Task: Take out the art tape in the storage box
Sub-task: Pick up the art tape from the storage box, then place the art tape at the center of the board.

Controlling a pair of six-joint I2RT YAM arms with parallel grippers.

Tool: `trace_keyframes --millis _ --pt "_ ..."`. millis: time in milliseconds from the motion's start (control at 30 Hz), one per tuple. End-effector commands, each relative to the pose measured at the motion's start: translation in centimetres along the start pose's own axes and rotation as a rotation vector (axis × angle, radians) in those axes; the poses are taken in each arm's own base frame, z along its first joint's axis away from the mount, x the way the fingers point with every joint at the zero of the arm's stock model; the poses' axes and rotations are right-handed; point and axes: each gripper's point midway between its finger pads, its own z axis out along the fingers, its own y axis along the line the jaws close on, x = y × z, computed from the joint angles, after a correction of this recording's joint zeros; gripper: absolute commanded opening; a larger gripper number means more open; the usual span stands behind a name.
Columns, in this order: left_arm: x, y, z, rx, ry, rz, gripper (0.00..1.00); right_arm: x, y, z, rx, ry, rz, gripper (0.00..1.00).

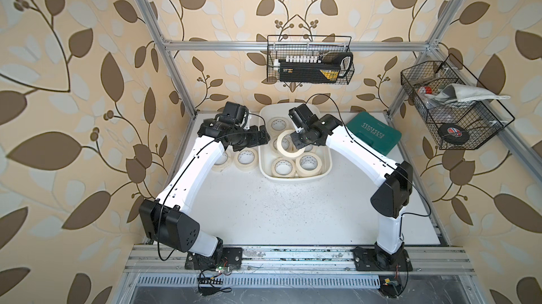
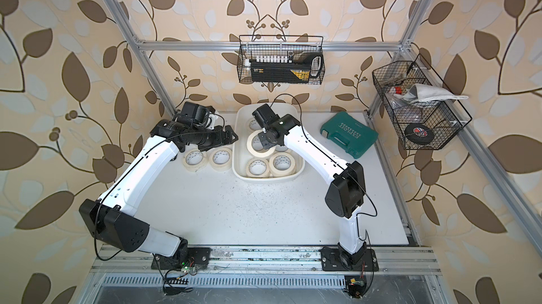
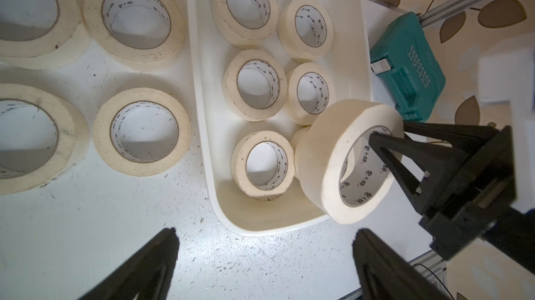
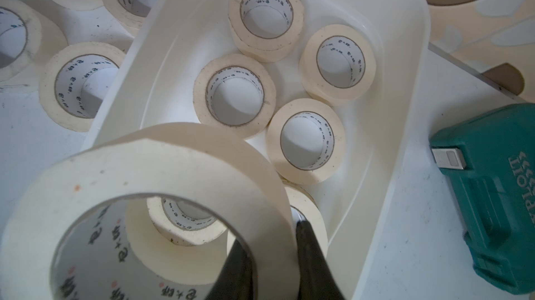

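Cream edges [image 3: 299, 139] show behind the tilted roll [image 3: 330, 155]. I should expect stacked art tape rolls to be hidden there when I carry the tilted roll away.
The white storage box [image 1: 293, 178] stands at the back middle of the table, with several cream art tape rolls [image 1: 308, 163] lying flat in it. My right gripper [image 1: 297, 141] is shut on the wall of one roll [image 1: 281, 141], one finger inside the ring and one outside. That roll hangs tilted above the box [image 4: 405, 110] in the right wrist view, where the gripper [image 4: 272, 235] pinches the roll [image 4: 144, 168]. My left gripper [image 3: 265, 233] is open and empty, just left of the box over the table. Several more rolls [image 1: 246, 158] lie flat on the table left of the box.
A teal tool case [image 1: 374, 132] lies right of the box. A black wire basket [image 1: 309, 65] hangs on the back rail. Another basket [image 1: 451, 106] on the right holds a flat black disc [image 1: 451, 135]. Aluminium posts stand at the back corners.
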Motion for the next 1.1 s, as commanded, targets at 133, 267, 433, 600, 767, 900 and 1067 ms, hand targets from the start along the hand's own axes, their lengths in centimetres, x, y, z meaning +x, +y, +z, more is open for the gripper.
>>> trace_keyframes --millis 133,267,433,600,767,900,1067 --pt "-0.8 -3.5 0.8 0.01 -0.073 0.125 0.96 0.7 -1.3 -0.6 0.052 -0.034 0.163 0.0" --pt "0.1 -4.9 2.6 0.02 -0.044 0.15 0.96 1.1 -1.2 -0.5 0.043 -0.037 0.209 0.0" --pt "1.1 -5.1 5.7 0.02 -0.012 0.162 0.94 1.3 -0.9 -0.4 0.02 -0.034 0.234 0.0" --pt "1.7 -4.6 8.3 -0.004 0.032 0.155 0.92 1.7 -0.6 -0.3 0.002 -0.022 0.248 0.0" --pt "2.1 -4.1 10.3 -0.028 0.068 0.131 0.85 1.9 -0.4 -0.3 -0.007 -0.017 0.248 0.0" --pt "2.1 -4.0 11.0 -0.032 0.07 0.11 0.7 2.1 -0.4 -0.4 -0.009 -0.014 0.25 0.0" --pt "1.9 -4.0 11.4 -0.034 0.07 0.094 0.46 2.1 -0.4 -0.4 -0.017 -0.017 0.248 0.0"
